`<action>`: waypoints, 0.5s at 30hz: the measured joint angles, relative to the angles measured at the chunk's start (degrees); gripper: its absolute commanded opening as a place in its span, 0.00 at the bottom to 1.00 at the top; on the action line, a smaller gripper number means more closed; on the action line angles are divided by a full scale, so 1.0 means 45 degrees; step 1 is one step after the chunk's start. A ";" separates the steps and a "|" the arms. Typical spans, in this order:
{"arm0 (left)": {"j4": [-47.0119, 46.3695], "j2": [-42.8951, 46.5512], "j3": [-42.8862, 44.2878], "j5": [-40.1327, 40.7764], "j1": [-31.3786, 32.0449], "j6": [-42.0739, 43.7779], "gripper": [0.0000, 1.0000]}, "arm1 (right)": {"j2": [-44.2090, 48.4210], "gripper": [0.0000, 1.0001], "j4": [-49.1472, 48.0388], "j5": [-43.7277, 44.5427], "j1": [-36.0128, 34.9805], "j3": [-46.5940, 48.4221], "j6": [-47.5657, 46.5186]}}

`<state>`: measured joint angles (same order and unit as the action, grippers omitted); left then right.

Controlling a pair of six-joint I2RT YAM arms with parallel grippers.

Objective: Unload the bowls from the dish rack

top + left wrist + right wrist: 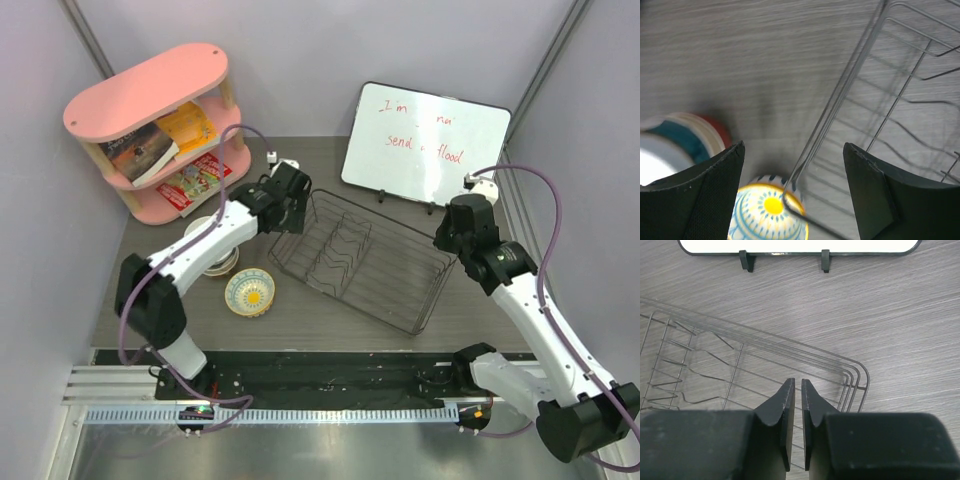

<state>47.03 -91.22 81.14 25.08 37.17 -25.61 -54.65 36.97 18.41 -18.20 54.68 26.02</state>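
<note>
The dish rack [372, 262] sits at an angle to the table's front edge, so the robot's left gripper should take hold of the rim [278, 246] next to the bowls and turn the dish rack straight.
The black wire dish rack [372, 262] lies across the middle of the table, and no bowl shows inside it. A yellow patterned bowl [250, 292] sits on the table left of the rack. Behind it is a stack of bowls [214, 258], partly hidden by my left arm. My left gripper [293, 212] hangs open over the rack's left corner. Its wrist view looks down on the yellow bowl [762, 215], the stack [682, 140] and the rack's wires [875, 95], with nothing between the jaws [794, 192]. My right gripper [796, 390] is shut on nothing above the rack's right corner [855, 375].
A pink shelf [160, 130] with books stands at the back left. A whiteboard [425, 140] with red writing leans behind the rack, and its lower edge [800, 246] shows in the right wrist view. Grey walls close in both sides.
</note>
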 measured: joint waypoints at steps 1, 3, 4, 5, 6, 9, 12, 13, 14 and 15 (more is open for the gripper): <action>-0.0170 -0.0437 0.0228 -0.0175 -0.0053 0.0165 0.79 | 0.0005 0.18 0.0005 0.0015 0.0000 0.0000 -0.0015; -0.0461 -0.1418 0.0665 -0.0617 -0.0112 0.0529 0.79 | -0.0078 0.19 0.0083 0.0039 0.0000 -0.0005 -0.0049; -0.0588 -0.1758 0.0753 -0.0767 -0.0112 0.0646 0.79 | -0.0112 0.19 0.0102 0.0058 0.0000 -0.0029 -0.0053; -0.0646 -0.1996 0.0792 -0.0865 -0.0131 0.0763 0.78 | -0.0117 0.19 0.0102 0.0073 0.0000 -0.0073 -0.0058; -0.0695 -0.2239 0.0821 -0.0957 -0.0194 0.0840 0.78 | -0.0112 0.19 0.0112 0.0083 0.0000 -0.0146 -0.0058; -0.0899 -0.2798 0.0850 -0.1171 -0.0359 0.1030 0.78 | -0.0107 0.19 0.0087 0.0083 0.0000 -0.0461 -0.0053; -0.1069 -0.3366 0.0952 -0.1287 -0.0840 0.1146 0.69 | -0.0107 0.18 0.0117 0.0083 0.0000 -0.0835 -0.0058; -0.1122 -0.3536 0.0981 -0.1321 -0.1001 0.1151 0.60 | -0.0107 0.18 0.0131 0.0092 0.0000 -0.0923 -0.0073; -0.1171 -0.3735 0.1039 -0.1676 -0.1209 0.1141 0.56 | -0.0107 0.18 0.0131 0.0107 0.0000 -0.0976 -0.0087; -0.1268 -0.3939 0.1088 -0.1943 -0.1370 0.1146 0.52 | -0.0107 0.18 0.0121 0.0126 0.0000 -0.1049 -0.0092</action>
<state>41.32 -108.95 86.04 16.34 31.00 -20.45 -55.13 37.52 18.98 -18.20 49.95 25.61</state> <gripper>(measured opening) 0.631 0.184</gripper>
